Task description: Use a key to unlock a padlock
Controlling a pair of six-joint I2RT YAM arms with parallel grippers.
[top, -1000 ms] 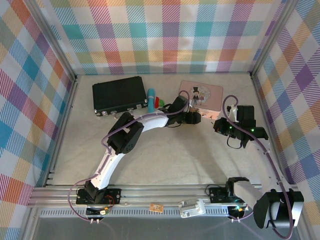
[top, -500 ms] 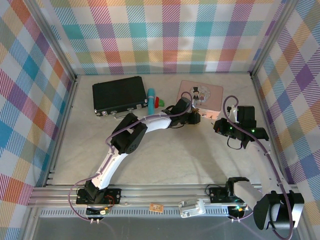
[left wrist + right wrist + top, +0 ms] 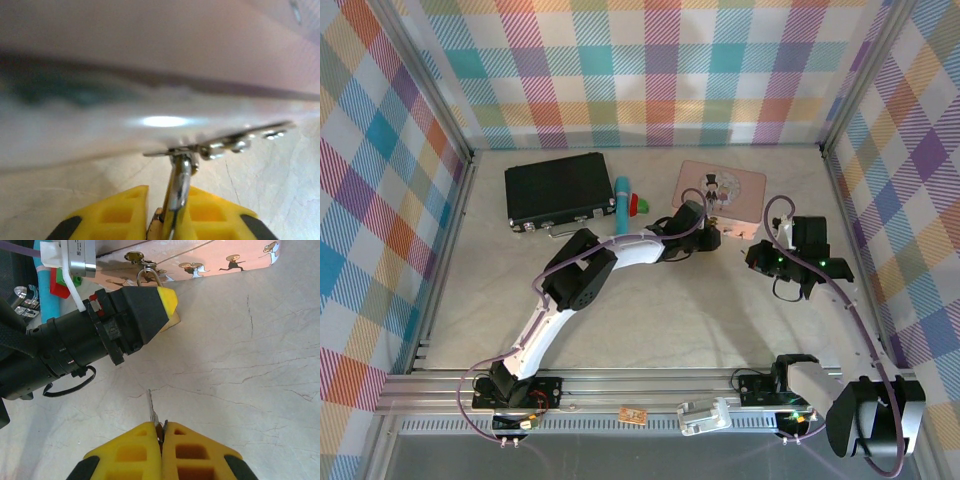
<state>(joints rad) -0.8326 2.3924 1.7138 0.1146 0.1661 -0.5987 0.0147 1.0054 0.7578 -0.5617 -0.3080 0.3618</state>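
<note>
The padlock's lower end (image 3: 171, 323) is tucked under my left gripper and faces away from the key, so my left gripper should first turn the padlock's keyhole to the key blade (image 3: 150, 404).
The padlock (image 3: 177, 182) stands between the yellow fingers of my left gripper (image 3: 170, 191), which is shut on it. Its silvery shackle sticks up past the fingertips, right against the pink tin's edge. From the right wrist view the shackle (image 3: 148, 277) pokes out above the left gripper's yellow tip (image 3: 167, 299). My right gripper (image 3: 161, 426) is shut on the key (image 3: 151, 407), whose thin blade points up and toward the left gripper, a short way off. In the top view the left gripper (image 3: 717, 237) and right gripper (image 3: 757, 255) face each other in front of the tin.
The pink picture tin (image 3: 720, 188) lies just behind both grippers. A black case (image 3: 558, 188) sits at the back left with a blue tube (image 3: 622, 198) beside it. Small metal pieces (image 3: 235, 142) hang by the shackle's top. Plaid walls enclose the table.
My left gripper has shut on the padlock beside the tin, and its wrist has shifted slightly. The right gripper has stayed shut on the key, almost in place.
</note>
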